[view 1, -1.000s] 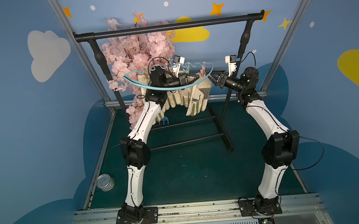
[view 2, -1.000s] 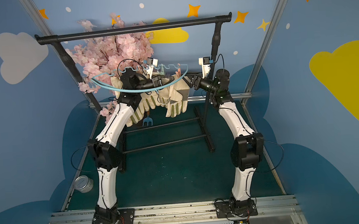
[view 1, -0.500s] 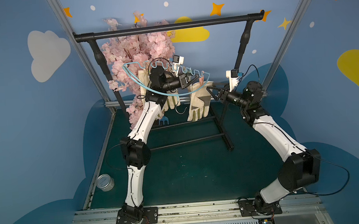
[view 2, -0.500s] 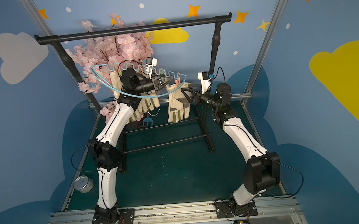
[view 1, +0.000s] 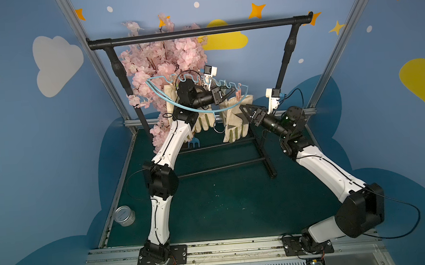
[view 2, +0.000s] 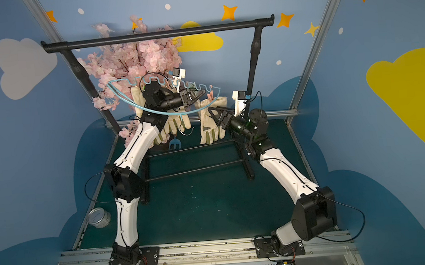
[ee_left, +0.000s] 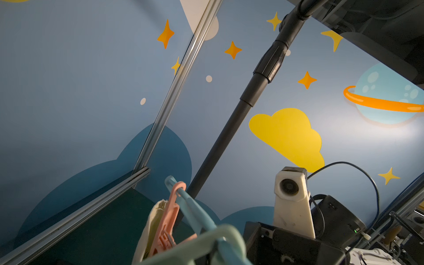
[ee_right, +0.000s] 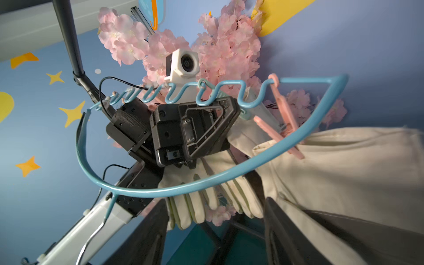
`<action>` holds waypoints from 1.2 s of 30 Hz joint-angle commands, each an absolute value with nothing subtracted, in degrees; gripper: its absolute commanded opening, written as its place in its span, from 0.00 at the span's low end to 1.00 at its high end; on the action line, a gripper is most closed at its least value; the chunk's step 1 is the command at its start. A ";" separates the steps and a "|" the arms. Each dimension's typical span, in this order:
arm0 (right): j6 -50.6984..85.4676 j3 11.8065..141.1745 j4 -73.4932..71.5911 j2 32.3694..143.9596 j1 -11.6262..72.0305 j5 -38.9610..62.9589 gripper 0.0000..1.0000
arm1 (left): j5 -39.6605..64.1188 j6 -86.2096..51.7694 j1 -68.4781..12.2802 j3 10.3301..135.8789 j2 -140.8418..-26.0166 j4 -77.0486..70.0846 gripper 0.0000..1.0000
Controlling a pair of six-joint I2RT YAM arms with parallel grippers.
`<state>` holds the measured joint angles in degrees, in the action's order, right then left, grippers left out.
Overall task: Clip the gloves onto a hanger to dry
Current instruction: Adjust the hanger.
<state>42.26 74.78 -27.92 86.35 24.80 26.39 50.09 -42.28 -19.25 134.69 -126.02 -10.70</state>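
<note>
My left gripper has the hanger's curved bar (view 1: 183, 106) across its wrist, so my right gripper should grab the bar's end (view 1: 242, 99) by the pink peg while my left gripper backs out.
My left gripper (view 1: 225, 94) is shut on the wavy bar of the light-blue hanger (view 1: 186, 108) and holds it up, tipped over, below the rack's top bar. Cream gloves hang from it. One glove (view 1: 236, 120) is clipped by a pink peg (view 1: 238, 94) at the hanger's right end; others (view 1: 203, 121) hang behind my left arm. My right gripper (view 1: 243, 110) is open just right of the end glove. In the right wrist view that glove (ee_right: 344, 172) drapes past one finger (ee_right: 286, 229), and nothing lies between the fingers. The hanger's silver hook (view 1: 216, 127) points down.
The black garment rack (view 1: 199, 31) spans the back, its base bars (view 1: 221, 165) on the green floor. A pink blossom tree (view 1: 162, 57) stands behind the hanger. A tin can (view 1: 124, 216) sits at the front left, and a small blue rake (view 1: 194, 142) lies under the gloves.
The hanger has tilted in my left gripper, so the gloves hang apart instead of bunched. My right arm has drawn back and dropped lower, its open gripper staying beside the end glove.
</note>
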 commanded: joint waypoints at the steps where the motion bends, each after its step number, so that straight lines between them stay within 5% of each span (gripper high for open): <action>1: 53.16 78.26 -33.92 89.74 26.35 25.84 0.66 | 49.63 -42.75 -19.06 134.80 -122.87 -14.85 0.03; 7: 61.18 81.94 -44.17 95.87 27.46 25.71 0.63 | 49.25 -42.82 -19.02 133.70 -122.61 -15.65 0.03; 14: 63.46 84.65 -52.97 97.73 27.77 27.10 0.41 | 49.18 -41.30 -18.95 133.33 -122.88 -13.65 0.03; 22: 65.58 88.40 -56.33 98.57 27.60 27.41 0.30 | 48.78 -40.48 -18.79 132.74 -123.22 -12.70 0.03; 26: 67.90 90.26 -52.04 98.93 27.47 27.24 0.12 | 48.85 -38.85 -19.06 132.07 -122.76 -11.34 0.04; 31: 66.35 88.56 -48.57 96.74 26.56 24.64 0.04 | 48.97 -35.56 -19.49 129.44 -120.62 -8.71 0.19; 36: 67.53 87.90 -45.96 95.21 24.87 24.30 0.00 | 46.97 -30.00 -20.67 123.13 -116.22 -5.00 0.47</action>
<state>68.42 87.79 -45.80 98.39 26.11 26.44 48.05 -34.70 -19.44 124.64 -121.34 -7.09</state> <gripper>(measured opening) 0.148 0.460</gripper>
